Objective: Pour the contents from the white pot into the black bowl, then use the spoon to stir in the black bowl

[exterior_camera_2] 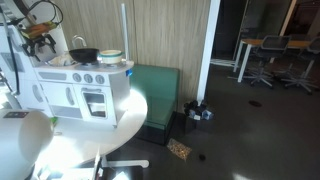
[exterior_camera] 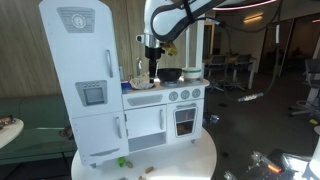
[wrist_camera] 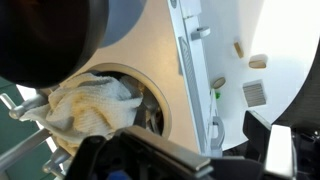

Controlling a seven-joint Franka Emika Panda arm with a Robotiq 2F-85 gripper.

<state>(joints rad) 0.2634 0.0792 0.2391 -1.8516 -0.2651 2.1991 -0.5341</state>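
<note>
My open gripper keeps moving toward the spoon's handle (wrist_camera: 157,124) until its fingers can close around it, because the spoon (wrist_camera: 150,108) lies clear beside the pale cloth in the sink.
The black bowl (exterior_camera: 170,74) (exterior_camera_2: 84,55) stands on the toy kitchen's stove top. The white pot (exterior_camera: 192,71) (exterior_camera_2: 110,57) stands right beside it at the counter's end. My gripper (exterior_camera: 152,62) (exterior_camera_2: 47,44) hangs over the sink side of the counter, apart from both. In the wrist view my gripper (wrist_camera: 210,158) is open, with nothing between its dark fingers (wrist_camera: 272,150). Below it lies the round sink (wrist_camera: 150,85) with a crumpled pale cloth (wrist_camera: 90,105) inside. A dark blurred round shape (wrist_camera: 40,35) at the upper left may be the black bowl. I cannot make out the spoon.
The white toy kitchen (exterior_camera: 160,115) has a tall fridge (exterior_camera: 85,80) beside the sink and stands on a round white table (exterior_camera: 190,160) (exterior_camera_2: 90,140). Small toy pieces (wrist_camera: 255,92) lie scattered on the table in front. A green bench (exterior_camera_2: 160,95) stands behind.
</note>
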